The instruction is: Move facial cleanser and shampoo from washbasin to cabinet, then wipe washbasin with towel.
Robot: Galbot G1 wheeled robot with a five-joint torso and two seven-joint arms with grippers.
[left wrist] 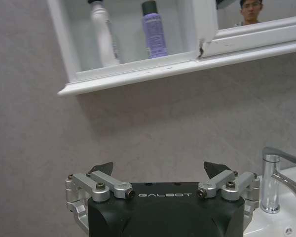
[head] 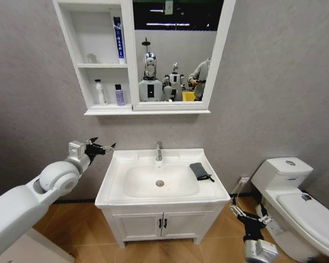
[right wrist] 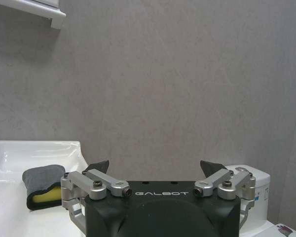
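My gripper will pinch and wipe, and the dark grey towel (head: 199,171) should bunch up but stay folded, because its layers are tucked around the towel's yellow inside (right wrist: 47,195).
The white washbasin (head: 116,186) has a chrome tap (head: 159,151) and a bare bowl. The dark grey folded towel (head: 200,171) lies on its right rim, also seen as towel (right wrist: 42,185) with yellow inside the fold. In the cabinet (head: 82,82), a white bottle (head: 100,92) and a purple bottle (head: 119,95) stand in the lowest compartment, and a blue tube (head: 118,37) in the top one. I cannot read which is the facial cleanser or the shampoo. My left gripper (head: 105,147) hangs open and empty just left of the basin, below the cabinet. My right gripper (head: 245,213) is open, low at the basin's right.
A white toilet (head: 296,192) stands right of the basin, close to my right arm. A two-door floor cupboard (head: 162,224) sits under the basin. The grey wall runs behind everything. The mirror (head: 175,55) reflects robots and a person.
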